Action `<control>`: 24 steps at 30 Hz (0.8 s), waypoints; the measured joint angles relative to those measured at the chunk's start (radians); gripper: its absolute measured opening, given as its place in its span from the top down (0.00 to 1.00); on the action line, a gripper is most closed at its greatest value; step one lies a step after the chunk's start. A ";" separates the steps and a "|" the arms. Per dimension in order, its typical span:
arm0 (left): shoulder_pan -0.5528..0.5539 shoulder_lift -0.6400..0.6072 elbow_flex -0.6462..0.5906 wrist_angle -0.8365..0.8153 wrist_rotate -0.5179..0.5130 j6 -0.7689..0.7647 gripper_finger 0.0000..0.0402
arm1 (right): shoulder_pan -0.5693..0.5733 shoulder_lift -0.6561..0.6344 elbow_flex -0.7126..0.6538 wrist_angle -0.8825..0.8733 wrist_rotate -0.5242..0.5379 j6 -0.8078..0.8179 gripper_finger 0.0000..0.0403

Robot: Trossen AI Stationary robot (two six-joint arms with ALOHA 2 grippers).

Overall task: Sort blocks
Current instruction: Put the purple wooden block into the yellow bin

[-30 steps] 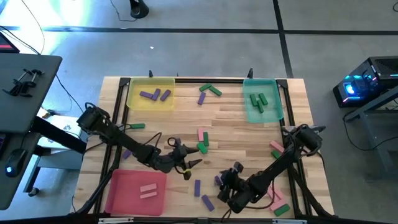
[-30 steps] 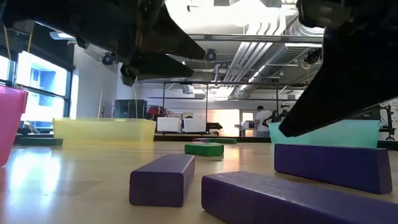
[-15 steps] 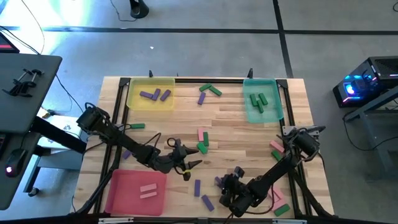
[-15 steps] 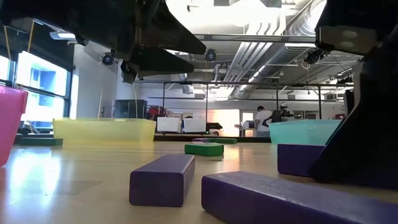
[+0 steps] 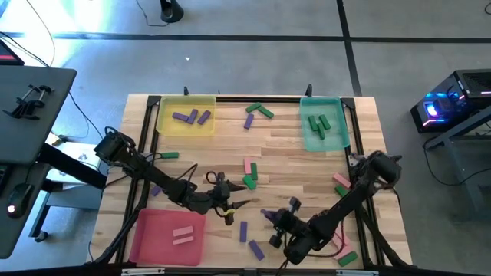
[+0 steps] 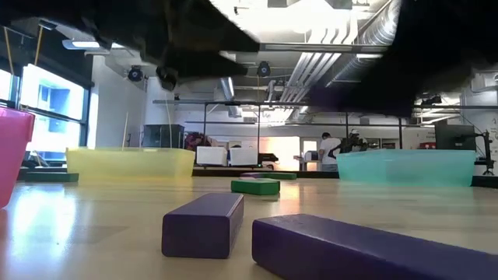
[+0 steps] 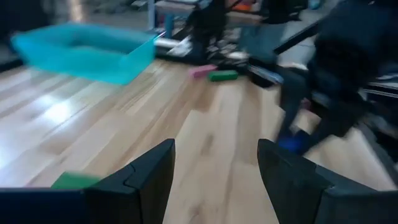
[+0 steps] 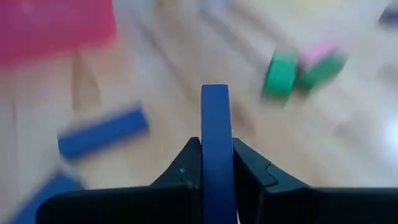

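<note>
The yellow tray is far across from the purple block in my right gripper. Next, my left gripper grabs the block's loose end and carries the block over.
Small purple, green and pink blocks lie scattered on the wooden table. My right gripper hangs near the table's front middle, shut on a purple block. Two purple blocks lie flat on the table just to its near left; the low view shows them close up. My left gripper stands open to the left of the right one, with nothing between its fingers. A green block and a pink one lie beyond it. My right gripper pinches the purple block between its two fingers, one on each long side. The block lies along the fingers and sticks out past their tips. It is lifted clear of the table.
At the far left stands a yellow tray with purple blocks, at the far right a teal tray with green blocks, at the near left a pink tray with pink blocks. More blocks lie at the far middle and the right edge.
My right gripper has shut on a purple block that lay on the table and has risen with it, shifting a little toward the far left. The block is now lifted clear and no longer rests on the table in the low view.
</note>
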 joint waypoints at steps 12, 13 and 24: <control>-0.035 0.000 0.000 0.346 0.244 0.310 0.46 | 0.035 -0.256 0.000 0.330 0.093 -0.703 0.91; -0.033 0.000 0.000 0.369 0.270 0.310 0.46 | 0.034 -0.258 0.000 0.386 0.063 -0.768 0.91; -0.066 0.001 0.114 0.386 0.487 0.453 0.47 | -0.007 -0.246 0.001 0.637 -0.115 -1.004 0.91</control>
